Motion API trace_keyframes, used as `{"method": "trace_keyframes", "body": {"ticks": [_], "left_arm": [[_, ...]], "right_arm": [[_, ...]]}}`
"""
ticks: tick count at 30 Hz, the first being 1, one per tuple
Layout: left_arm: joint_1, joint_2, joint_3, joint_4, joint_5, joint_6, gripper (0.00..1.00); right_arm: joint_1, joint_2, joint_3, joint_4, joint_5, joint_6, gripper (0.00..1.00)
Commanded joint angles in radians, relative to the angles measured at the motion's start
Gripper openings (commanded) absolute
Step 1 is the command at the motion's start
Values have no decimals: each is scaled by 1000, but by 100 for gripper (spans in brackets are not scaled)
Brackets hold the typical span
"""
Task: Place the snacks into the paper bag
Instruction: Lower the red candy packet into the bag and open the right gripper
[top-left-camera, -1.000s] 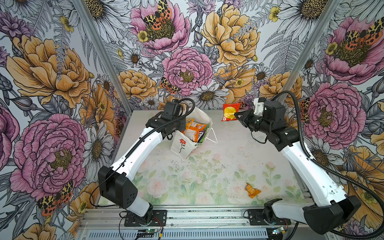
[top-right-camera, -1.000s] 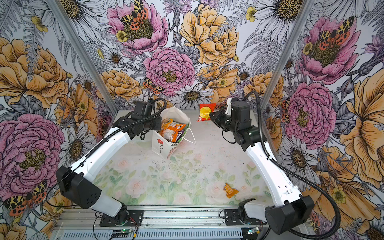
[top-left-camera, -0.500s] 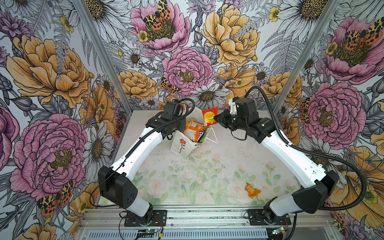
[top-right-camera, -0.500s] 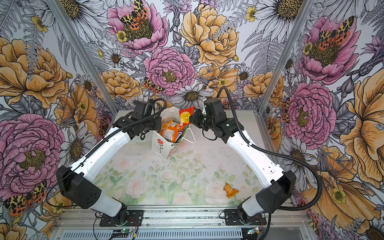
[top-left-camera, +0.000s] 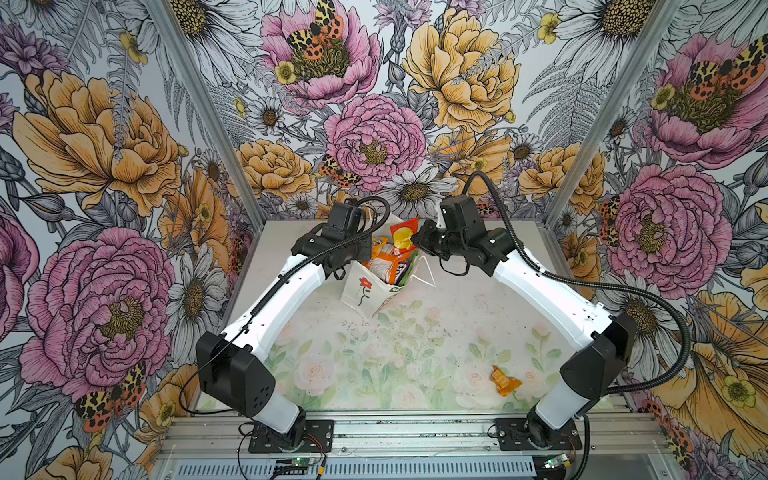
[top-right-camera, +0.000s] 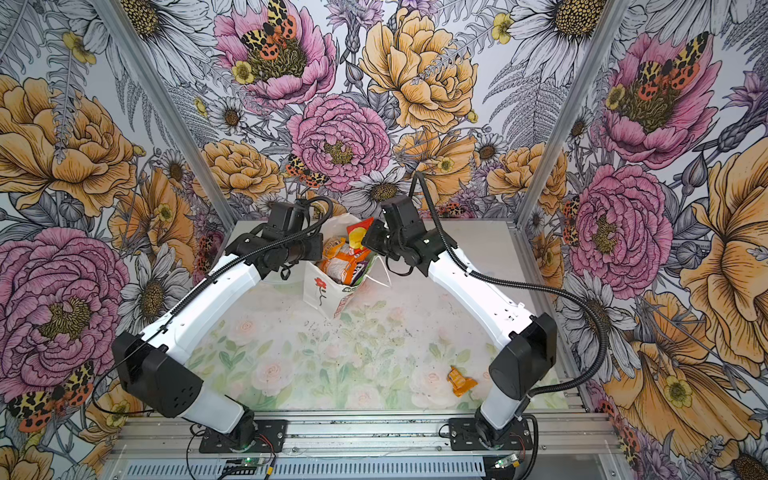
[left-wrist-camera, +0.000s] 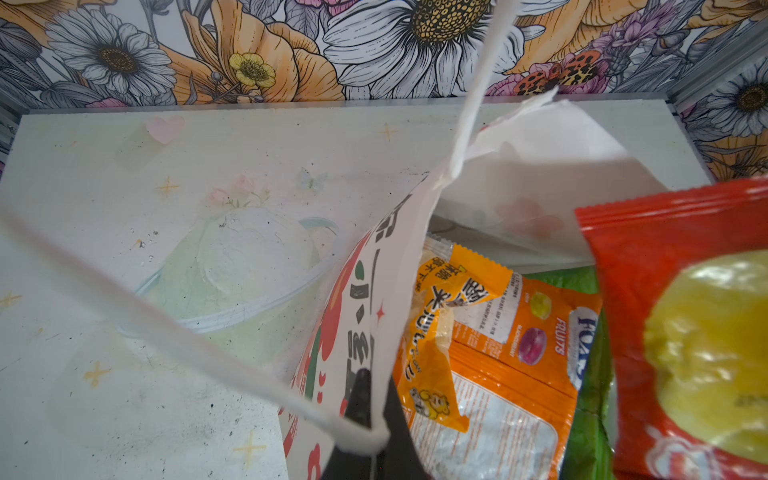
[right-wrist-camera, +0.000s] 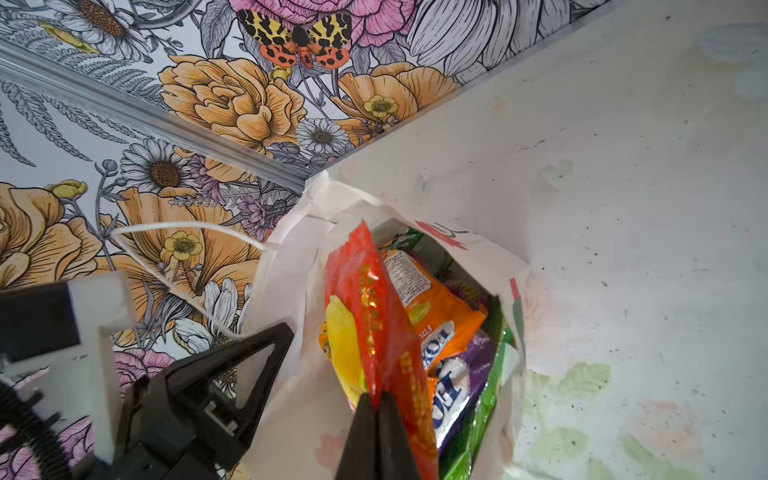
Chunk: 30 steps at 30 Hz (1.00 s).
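The red sachet (top-left-camera: 404, 233) hangs over the paper bag's opening, clear of the bag's rim. My right gripper should keep lowering it until it meets the snacks inside (top-left-camera: 385, 265).
The white paper bag (top-left-camera: 362, 291) (top-right-camera: 319, 289) stands at the back middle, mouth up, holding several snacks: an orange packet (top-left-camera: 387, 262) (left-wrist-camera: 511, 357) (right-wrist-camera: 434, 309), a purple FOX'S packet (right-wrist-camera: 461, 386) and a green one (right-wrist-camera: 488, 409). My left gripper (left-wrist-camera: 376, 392) is shut on the bag's left rim (left-wrist-camera: 386, 316). My right gripper (right-wrist-camera: 377, 397) (top-left-camera: 415, 240) (top-right-camera: 368, 240) is shut on a red sachet (top-left-camera: 402, 236) (top-right-camera: 356, 235) (left-wrist-camera: 681, 332) (right-wrist-camera: 372, 316), which hangs over the bag's mouth. A small orange wrapper (top-left-camera: 503, 380) (top-right-camera: 460, 380) lies on the mat at the front right.
The flowered back wall (top-left-camera: 374, 145) is close behind the bag. A white cord handle (top-left-camera: 424, 277) droops on the bag's right side, and another cord (left-wrist-camera: 166, 328) crosses the left wrist view. The left arm's gripper body (right-wrist-camera: 216, 386) sits beside the bag.
The right gripper has carried the red sachet leftward from the back right of the table to above the bag's mouth. The left gripper has stayed on the bag's rim.
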Motion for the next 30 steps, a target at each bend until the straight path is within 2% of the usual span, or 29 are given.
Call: {"method": "trace_keyframes", "body": {"ticks": [1,7,22,30], "left_arm": [[-7,-31,8,86,7,-5,0],[-21,-31,10,86,9,-5,0],[-19,-39,12,86,17,-5,0],[-16,-33,12,87,16,-6,0]], "right_arm": [[11,40,64,-11,37,-26,0],[15,111,114,-36,61,-40,0],[68,277,232,-60,18,-46,0],[88,312,245,-61,10,-46,0]]}}
